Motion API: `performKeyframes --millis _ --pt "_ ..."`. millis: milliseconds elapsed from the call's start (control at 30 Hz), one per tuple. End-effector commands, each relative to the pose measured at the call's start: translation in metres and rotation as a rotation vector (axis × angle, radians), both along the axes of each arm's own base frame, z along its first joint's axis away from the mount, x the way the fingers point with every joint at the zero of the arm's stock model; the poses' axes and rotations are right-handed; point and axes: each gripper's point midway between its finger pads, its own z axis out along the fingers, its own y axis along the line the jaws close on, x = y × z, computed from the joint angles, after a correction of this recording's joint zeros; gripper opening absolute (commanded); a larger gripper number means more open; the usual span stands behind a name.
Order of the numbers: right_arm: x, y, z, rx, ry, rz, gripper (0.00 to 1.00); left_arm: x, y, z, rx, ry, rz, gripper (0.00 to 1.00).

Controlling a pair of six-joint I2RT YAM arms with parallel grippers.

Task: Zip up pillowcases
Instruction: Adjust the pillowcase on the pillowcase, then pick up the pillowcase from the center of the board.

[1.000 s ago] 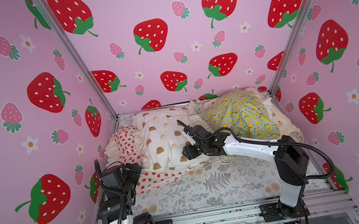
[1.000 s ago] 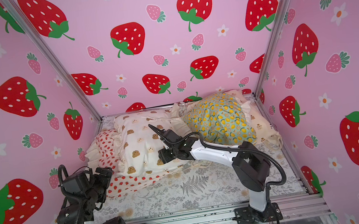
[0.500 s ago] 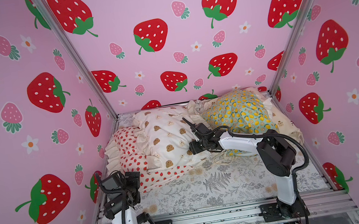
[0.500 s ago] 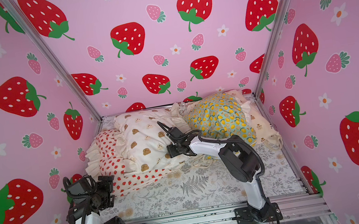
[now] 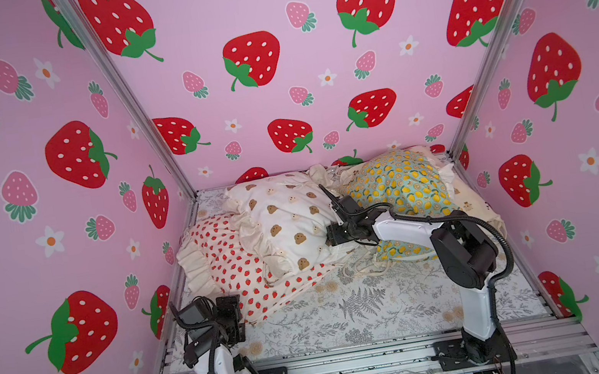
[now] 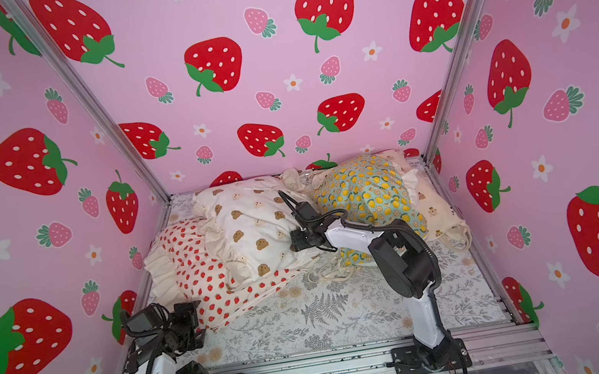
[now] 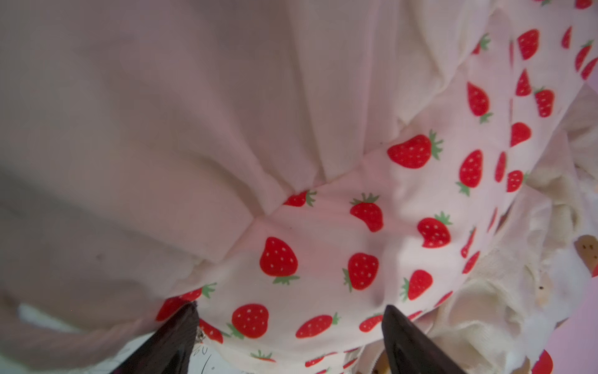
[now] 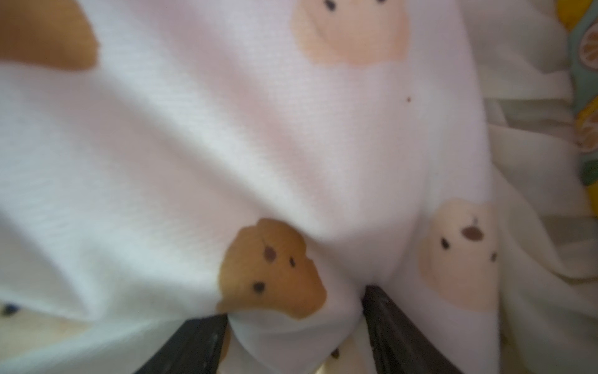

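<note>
The bear-head pillowcase lies across the strawberry pillowcase point(image 5: 269, 257). My left gripper should grab the strawberry pillowcase's near corner point(image 5: 251, 315) and lift that case clear before zipping it.
Several ruffled pillowcases lie piled at the back. The strawberry pillowcase point(image 5: 232, 262) point(image 6: 198, 271) lies nearest on the left. The bear-head pillowcase point(image 5: 286, 218) point(image 6: 251, 223) overlaps it, and the lemon one point(image 5: 402, 188) sits to its right on the small-bear one point(image 5: 473, 206). My left gripper point(image 5: 238, 318) point(image 7: 291, 306) stands open at the strawberry case's near corner, with printed cloth point(image 7: 356, 226) spanning the gap. A small bit of the printed floor sheet shows beside one finger. My right gripper point(image 5: 327, 212) point(image 8: 296, 302) is open, pressed into the bear-head case point(image 8: 226, 145), whose cloth bulges between the fingers.
A grey fern-print sheet point(image 5: 368, 306) covers the floor in front of the pile. Pink strawberry walls close in on three sides. The aluminium rail point(image 5: 356, 364) with both arm bases runs along the front edge. Loose cords point(image 5: 366, 266) trail below the lemon case.
My left arm has sunk lower towards the front-left corner. My right arm has folded its elbow in, and its gripper has dragged the bear-head pillowcase towards the back-right.
</note>
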Motion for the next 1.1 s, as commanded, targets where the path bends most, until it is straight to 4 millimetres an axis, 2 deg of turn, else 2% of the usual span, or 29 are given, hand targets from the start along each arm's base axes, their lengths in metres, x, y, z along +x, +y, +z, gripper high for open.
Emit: performKeyframes --millis 0,267,400,567,667,767,967,1067 --pt "-0.011 -0.007 0.009 -0.007 0.02 -0.002 0.72 0.002 -0.006 -0.007 -0.032 0.003 -0.003 0.92" --pt "-0.02 -0.008 0.034 0.019 0.002 0.011 0.76 -0.008 -0.01 -0.02 0.069 0.181 -0.148 0.93" --pt "-0.023 -0.008 0.041 0.025 -0.01 0.016 0.78 -0.006 -0.014 -0.028 0.087 0.215 -0.187 0.87" --pt "-0.027 -0.01 0.037 0.018 0.006 0.024 0.79 0.003 -0.009 -0.024 0.123 0.194 -0.174 0.65" --pt "-0.028 -0.013 0.031 0.008 0.009 0.017 0.81 0.011 -0.005 -0.018 0.142 0.163 -0.164 0.46" --pt "-0.025 -0.017 0.022 -0.015 0.018 -0.002 0.84 0.019 0.002 -0.006 0.18 0.138 -0.158 0.26" --pt "-0.009 -0.023 0.013 -0.028 0.029 -0.071 0.92 0.035 0.012 0.036 0.261 0.049 -0.162 0.02" --pt "-0.002 -0.026 0.004 -0.049 0.053 -0.102 0.96 0.038 0.022 0.074 0.355 -0.004 -0.147 0.0"
